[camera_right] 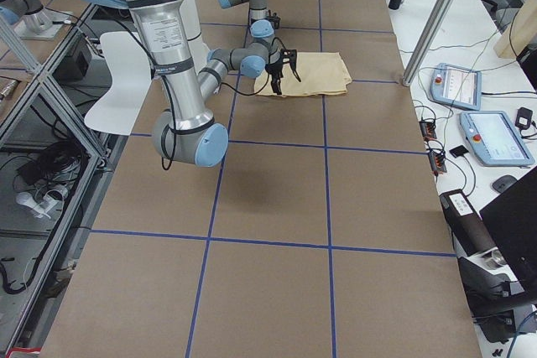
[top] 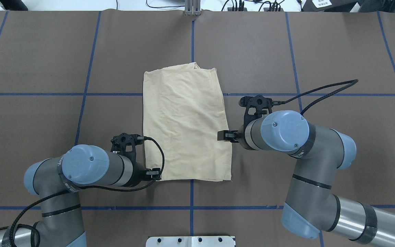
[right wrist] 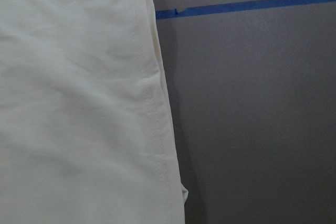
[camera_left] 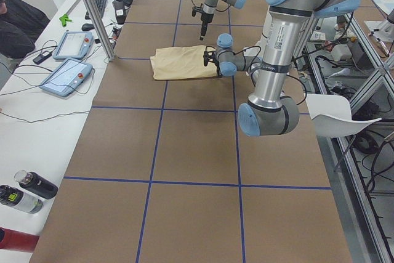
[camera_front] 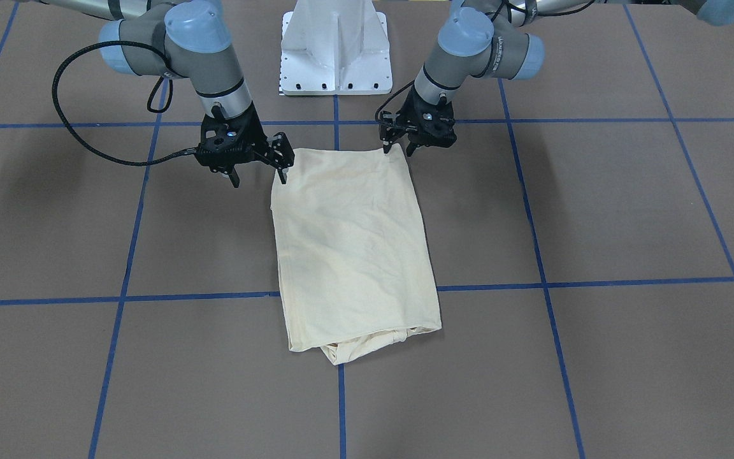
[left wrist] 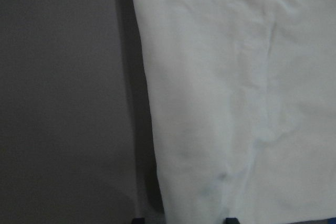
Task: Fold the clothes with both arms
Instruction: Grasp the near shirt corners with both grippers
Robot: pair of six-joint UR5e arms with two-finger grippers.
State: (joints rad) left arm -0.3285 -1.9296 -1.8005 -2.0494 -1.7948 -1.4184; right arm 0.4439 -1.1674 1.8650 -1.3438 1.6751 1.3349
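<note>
Next, my right gripper turns and pinches the shirt's loose near corner before both grippers fold, because it is hovering over the shirt's side edge, short of that corner.
The clothes are one pale cream-yellow shirt (camera_front: 354,242) (top: 183,127), folded into a long rectangle at the table's middle, its print hidden. My left gripper (camera_front: 397,151) (top: 153,174) is closing low over the shirt's near corner on my left. In the left wrist view its two fingertips (left wrist: 137,220) stand apart, and the shirt's (left wrist: 236,77) side edge runs between them. My right gripper (camera_front: 259,177) (top: 225,135) is open at the shirt's right edge, near the robot-side end. The right wrist view shows only the stitched hem of the shirt (right wrist: 79,103) and bare table. Neither gripper holds cloth.
Blue tape lines (camera_front: 335,121) cross the brown table in a grid. The white pedestal base (camera_front: 336,51) stands just behind the shirt's near end. In the side views, control pendants (camera_left: 64,75) and bottles (camera_left: 31,189) lie on a white bench along the table's long side, across from the robot.
</note>
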